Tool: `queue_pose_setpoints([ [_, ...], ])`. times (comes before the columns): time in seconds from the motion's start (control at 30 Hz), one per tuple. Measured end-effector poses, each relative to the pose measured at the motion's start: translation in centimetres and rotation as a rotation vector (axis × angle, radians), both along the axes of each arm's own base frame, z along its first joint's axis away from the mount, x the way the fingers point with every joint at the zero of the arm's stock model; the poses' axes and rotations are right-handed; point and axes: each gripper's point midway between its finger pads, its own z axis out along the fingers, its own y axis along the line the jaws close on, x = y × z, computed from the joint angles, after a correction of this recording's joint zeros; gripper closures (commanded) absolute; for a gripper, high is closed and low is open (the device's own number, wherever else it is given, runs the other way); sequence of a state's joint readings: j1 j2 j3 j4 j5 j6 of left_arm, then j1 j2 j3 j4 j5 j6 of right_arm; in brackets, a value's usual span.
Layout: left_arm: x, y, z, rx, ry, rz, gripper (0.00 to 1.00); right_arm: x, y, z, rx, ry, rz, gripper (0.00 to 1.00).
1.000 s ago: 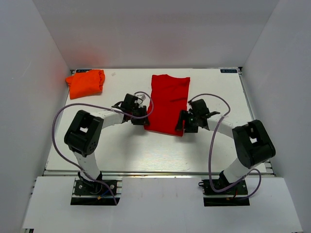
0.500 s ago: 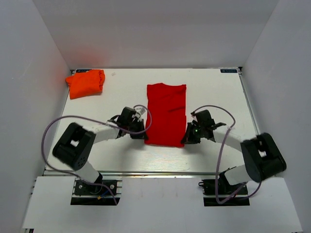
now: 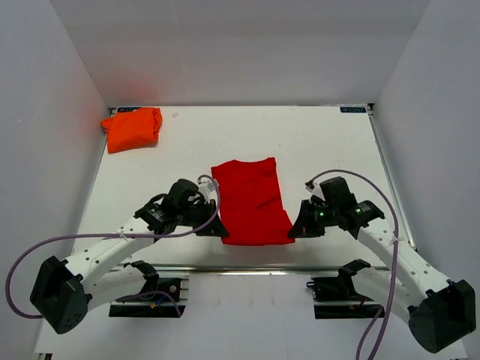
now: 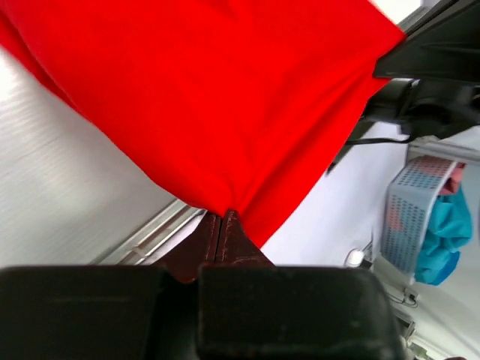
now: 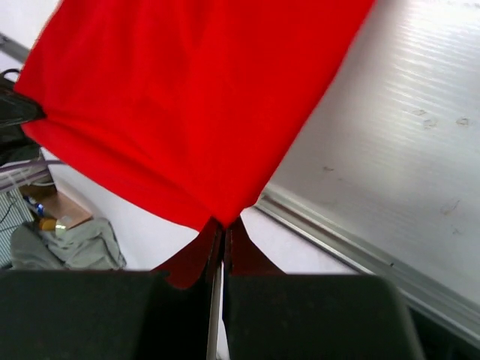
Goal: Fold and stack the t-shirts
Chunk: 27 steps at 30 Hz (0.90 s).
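The red t-shirt's near edge (image 3: 259,244) runs straight between my two grippers, so my right gripper should keep moving its corner to the t-shirt's far edge (image 3: 259,161), then release there.
The red t-shirt (image 3: 251,201) is folded into a long strip, its near end lifted above the table just short of the front edge. My left gripper (image 3: 219,229) is shut on its near left corner, and my right gripper (image 3: 294,229) is shut on its near right corner. In the left wrist view the red t-shirt (image 4: 217,97) fans out from the pinched jaws of my left gripper (image 4: 222,216). In the right wrist view the red t-shirt (image 5: 187,97) spreads from my right gripper (image 5: 223,223). The orange t-shirt (image 3: 132,128) lies bundled at the table's far left corner.
The white table (image 3: 330,142) is boxed in by white walls on three sides. Its metal front rail (image 3: 247,266) runs just under the held cloth. In the left wrist view a pale grey laundry basket (image 4: 420,214) stands on the floor beyond the table.
Both grippers have closed on the red t-shirt's near corners and drawn it toward the front edge. The shirt has slid nearer and both grippers have risen.
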State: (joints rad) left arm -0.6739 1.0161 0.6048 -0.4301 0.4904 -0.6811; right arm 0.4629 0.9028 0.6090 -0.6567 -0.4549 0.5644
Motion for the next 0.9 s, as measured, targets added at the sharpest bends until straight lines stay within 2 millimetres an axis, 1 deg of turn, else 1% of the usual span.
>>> queue_pose_setpoints([
  [0.07,0.3,-0.3,1.2,-0.006,-0.005,0.007,1.0,0.5,0.3,1.6,0.007,-0.019,0.016,1.0],
  [0.2,1.2,-0.2,2.4,0.014,-0.01,0.054,1.0,2.3,1.0,4.4,0.016,-0.068,0.034,1.0],
  [0.27,2.3,0.0,3.1,0.037,-0.022,0.108,1.0,3.5,1.3,5.5,0.004,-0.084,0.03,1.0],
  [0.37,4.6,0.3,4.5,0.076,-0.05,0.209,1.0,5.8,2.0,6.9,-0.009,-0.116,0.026,1.0],
  [0.43,6.4,0.6,5.3,0.113,-0.072,0.276,1.0,7.2,2.3,7.2,-0.021,-0.121,0.022,1.0],
  [0.5,8.3,0.7,6.2,0.142,-0.1,0.339,1.0,8.6,2.5,7.0,-0.042,-0.114,0.009,1.0],
  [0.6,10.9,0.9,6.9,0.191,-0.125,0.416,1.0,10.8,2.7,6.6,-0.064,-0.111,-0.015,1.0],
  [0.73,13.4,1.7,6.4,0.268,-0.131,0.498,1.0,13.4,2.9,6.4,-0.074,-0.11,-0.039,1.0],
  [0.83,14.8,2.6,5.3,0.317,-0.119,0.552,1.0,15.3,3.1,5.9,-0.075,-0.106,-0.051,1.0],
  [0.9,15.8,3.0,4.6,0.339,-0.109,0.574,1.0,16.2,3.2,5.2,-0.071,-0.087,-0.053,1.0],
])
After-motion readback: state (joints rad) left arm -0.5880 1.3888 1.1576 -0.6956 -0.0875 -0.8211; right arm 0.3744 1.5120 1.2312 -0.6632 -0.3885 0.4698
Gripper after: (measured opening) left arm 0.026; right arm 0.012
